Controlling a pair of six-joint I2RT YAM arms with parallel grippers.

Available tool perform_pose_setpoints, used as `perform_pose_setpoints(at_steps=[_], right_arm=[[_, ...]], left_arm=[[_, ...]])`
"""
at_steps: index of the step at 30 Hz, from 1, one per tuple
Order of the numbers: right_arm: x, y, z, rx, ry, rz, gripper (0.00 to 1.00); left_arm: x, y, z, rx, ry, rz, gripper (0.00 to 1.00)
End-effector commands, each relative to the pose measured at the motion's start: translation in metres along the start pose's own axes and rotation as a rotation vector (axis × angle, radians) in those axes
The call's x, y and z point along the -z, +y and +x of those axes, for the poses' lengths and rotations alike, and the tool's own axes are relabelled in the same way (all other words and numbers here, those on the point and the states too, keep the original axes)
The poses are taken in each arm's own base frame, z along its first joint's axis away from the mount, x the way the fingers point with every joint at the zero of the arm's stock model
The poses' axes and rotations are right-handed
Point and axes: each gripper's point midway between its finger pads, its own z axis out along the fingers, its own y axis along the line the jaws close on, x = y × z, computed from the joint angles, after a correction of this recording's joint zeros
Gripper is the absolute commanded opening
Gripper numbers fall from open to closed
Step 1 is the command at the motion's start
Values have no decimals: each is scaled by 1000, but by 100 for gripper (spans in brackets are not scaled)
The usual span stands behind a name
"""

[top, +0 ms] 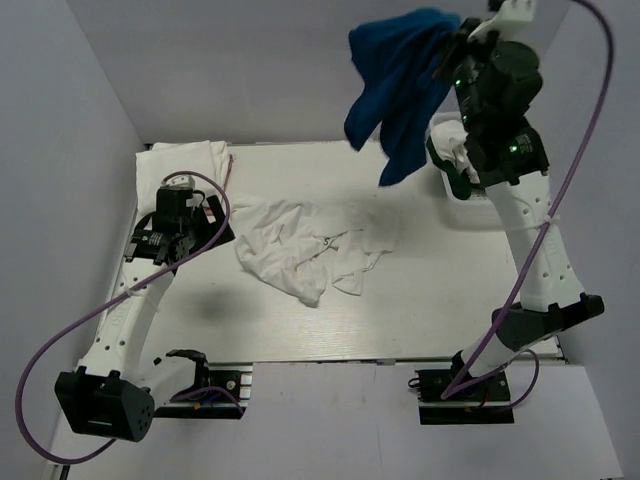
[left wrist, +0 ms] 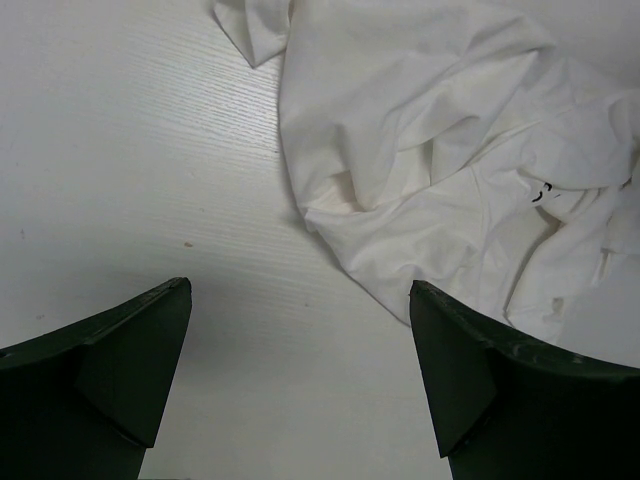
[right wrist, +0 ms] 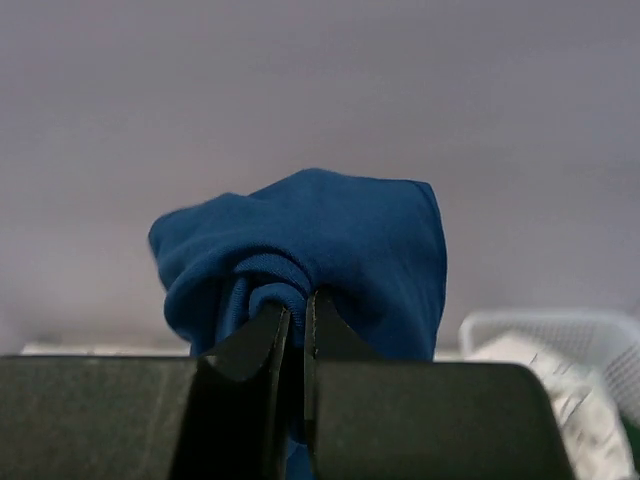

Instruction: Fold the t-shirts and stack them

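The dark blue t-shirt point(top: 392, 92) hangs clear of the crumpled white t-shirt, so the robot's right gripper should keep going toward the white basket point(top: 468, 208) and let go above it.
A crumpled white t-shirt point(top: 300, 245) lies on the table's middle; it also fills the upper right of the left wrist view point(left wrist: 450, 150). A folded white t-shirt point(top: 183, 160) lies at the back left corner. My right gripper point(top: 455, 45) is raised high at the back right and shut on a dark blue t-shirt point(top: 398, 85) that hangs down in the air; in the right wrist view the blue cloth point(right wrist: 330, 250) bunches over the closed tips of the gripper point(right wrist: 297, 312). My left gripper point(left wrist: 300, 300) is open and empty over bare table, just left of the crumpled shirt.
A white plastic lattice basket point(top: 462, 200) with white cloth in it stands at the right edge behind the right arm; its rim shows in the right wrist view point(right wrist: 560, 330). Grey walls enclose the table point(top: 450, 300).
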Motion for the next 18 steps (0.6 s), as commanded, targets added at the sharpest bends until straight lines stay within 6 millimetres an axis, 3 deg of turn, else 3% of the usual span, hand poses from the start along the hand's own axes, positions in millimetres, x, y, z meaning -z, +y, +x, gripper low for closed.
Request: perform_pose_setpoints(at_steps=[1, 2, 3, 4, 7, 9, 11, 14, 16, 17, 18], right_arm=[[-12, -39, -69, 47, -202, 149, 0], [-15, -51, -82, 49, -240, 192, 0], [-9, -64, -111, 80, -336, 235, 0], [-11, -79, -112, 86, -352, 294, 0], [-13, -102, -125, 112, -434, 381, 0], [-21, -129, -122, 145, -437, 443, 0], [-41, -157, -104, 185, -403, 493, 0], [-52, -191, -85, 219, -355, 545, 0], [-66, -216, -56, 238, -288, 572, 0], [-75, -224, -25, 231, -219, 562, 0], [-74, -247, -16, 241, -191, 578, 0]], left_arm=[[7, -2, -12, 13, -44, 7, 100], [7, -2, -12, 13, -44, 7, 100], [6, -1, -15, 14, -47, -4, 100], [6, 1, -16, 14, -52, -13, 100], [3, 1, -14, 13, -43, -17, 100], [-3, 0, -14, 21, -32, -22, 100], [-8, -3, -6, 30, 2, -7, 100], [-20, -7, -3, 29, 36, 4, 100], [-30, -6, 4, 27, 79, -6, 100], [-34, -8, 6, 27, 89, 4, 100], [-37, -8, 8, 26, 100, -1, 100]])
